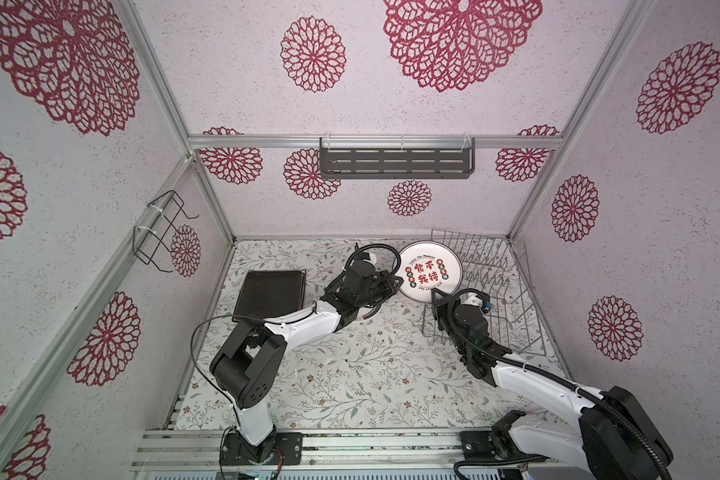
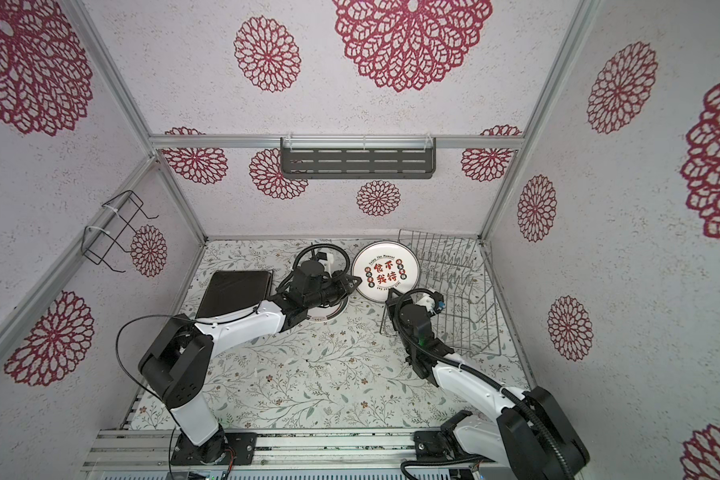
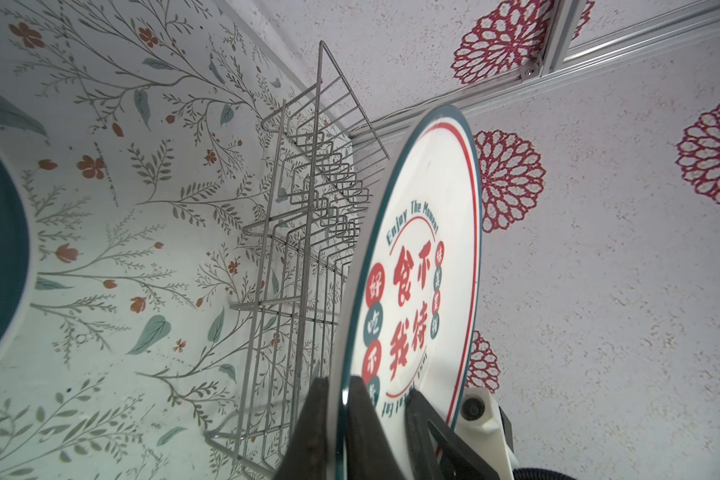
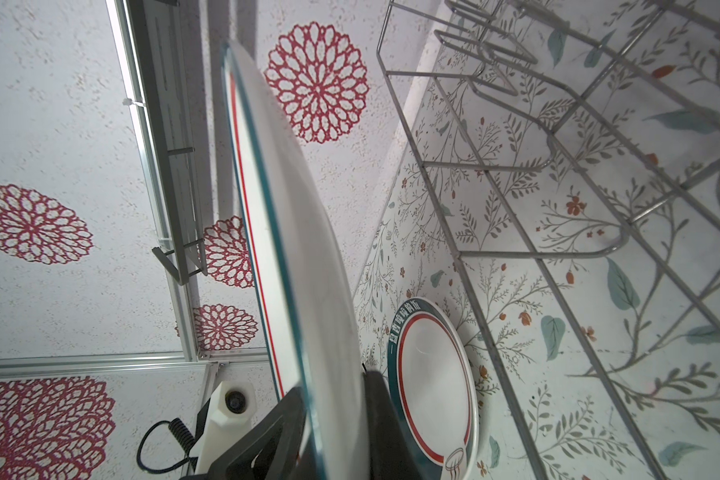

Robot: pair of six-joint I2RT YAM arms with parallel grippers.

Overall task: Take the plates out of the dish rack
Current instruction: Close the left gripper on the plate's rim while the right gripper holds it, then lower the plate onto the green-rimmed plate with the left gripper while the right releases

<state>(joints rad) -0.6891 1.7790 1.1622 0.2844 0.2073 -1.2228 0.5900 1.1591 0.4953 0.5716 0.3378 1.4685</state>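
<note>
I should let go of the white plate at its lower rim point(image 1: 431, 301) with my right gripper before my left gripper lays the plate flat onto the second plate point(image 4: 432, 382), because both my grippers are holding the white plate.
A round white plate with red Chinese characters point(image 1: 430, 272) point(image 2: 385, 270) is held upright on edge just left of the silver wire dish rack point(image 1: 495, 291) point(image 2: 454, 299). My left gripper point(image 1: 398, 284) point(image 3: 341, 399) is shut on its left rim. My right gripper point(image 1: 435, 297) point(image 4: 333, 415) is shut on its lower rim. The rack's prongs point(image 3: 308, 232) point(image 4: 558, 166) stand bare. A second round plate point(image 4: 433, 386) point(image 1: 371, 311) lies flat on the table under my left arm. A black square plate point(image 1: 271, 297) lies at the far left.
The rack sits in the back right corner against the walls. A dark grey slotted shelf point(image 1: 395, 162) hangs on the back wall. A small black wire bracket point(image 1: 159, 232) hangs on the left wall. The floral table point(image 1: 350, 374) stretches in front.
</note>
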